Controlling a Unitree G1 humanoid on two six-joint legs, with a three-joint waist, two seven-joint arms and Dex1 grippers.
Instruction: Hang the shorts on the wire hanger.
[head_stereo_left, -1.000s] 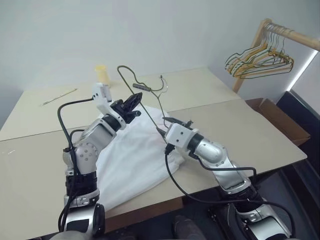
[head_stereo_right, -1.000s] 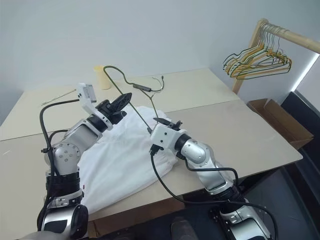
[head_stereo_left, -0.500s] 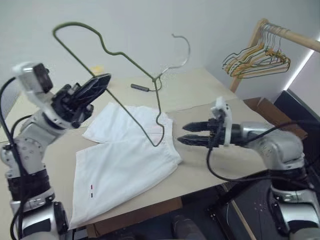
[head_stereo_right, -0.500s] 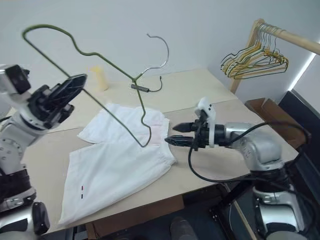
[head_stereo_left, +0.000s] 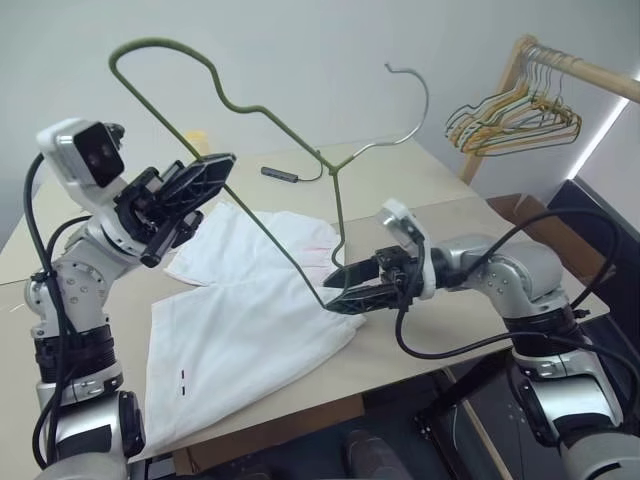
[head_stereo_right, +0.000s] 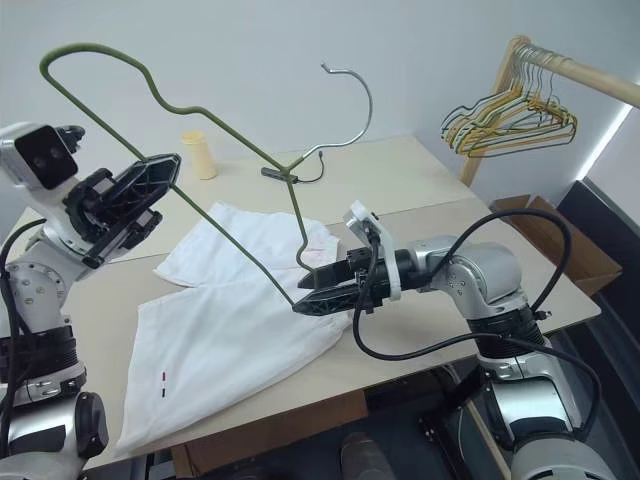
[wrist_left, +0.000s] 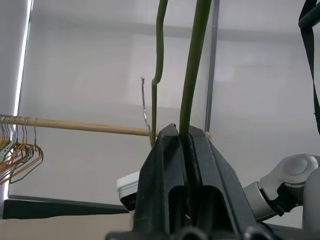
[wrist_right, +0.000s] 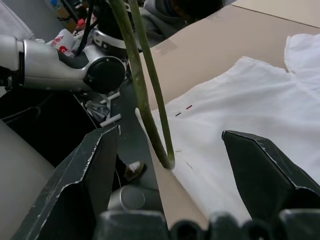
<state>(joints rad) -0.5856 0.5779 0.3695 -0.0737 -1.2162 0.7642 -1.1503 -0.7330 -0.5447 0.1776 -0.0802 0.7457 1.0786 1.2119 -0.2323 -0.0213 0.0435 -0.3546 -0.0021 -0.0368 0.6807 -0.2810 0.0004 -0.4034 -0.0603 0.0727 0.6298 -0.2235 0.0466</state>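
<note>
The robot's left gripper is holding the hanger's long bottom wire, but the shorts' waistband (head_stereo_right: 328, 246) faces the right gripper, so next the right gripper takes over at the hanger's lowest corner (head_stereo_left: 325, 300).
The shorts (head_stereo_left: 240, 320) lie spread flat and white on the table, pink-tinged waistband toward my right arm. Above them the wire hanger (head_stereo_left: 336, 200) stands tilted in the air, hook (head_stereo_left: 410, 90) uppermost. My left gripper (head_stereo_left: 205, 175) is shut on its long bottom wire, seen pinched between the fingers (wrist_left: 165, 165) in the left wrist view. My right gripper (head_stereo_left: 335, 290) is open and points at the hanger's lowest corner (wrist_right: 165, 155), which hangs between the wide-apart fingers (wrist_right: 90, 170) just over the waistband. Whether a finger touches the wire I cannot tell.
A wooden rail with a bunch of coloured hangers (head_stereo_left: 520, 115) stands at the far right, a cardboard box (head_stereo_left: 560, 240) below it. A yellow cup (head_stereo_right: 197, 153) and a small dark cable (head_stereo_left: 283, 174) lie at the back of the beige table (head_stereo_left: 440, 180).
My left gripper took the hanger from my right gripper and swung it up, hook high. My right gripper opened, drew back, rolled over and now points at the hanger's low corner.
</note>
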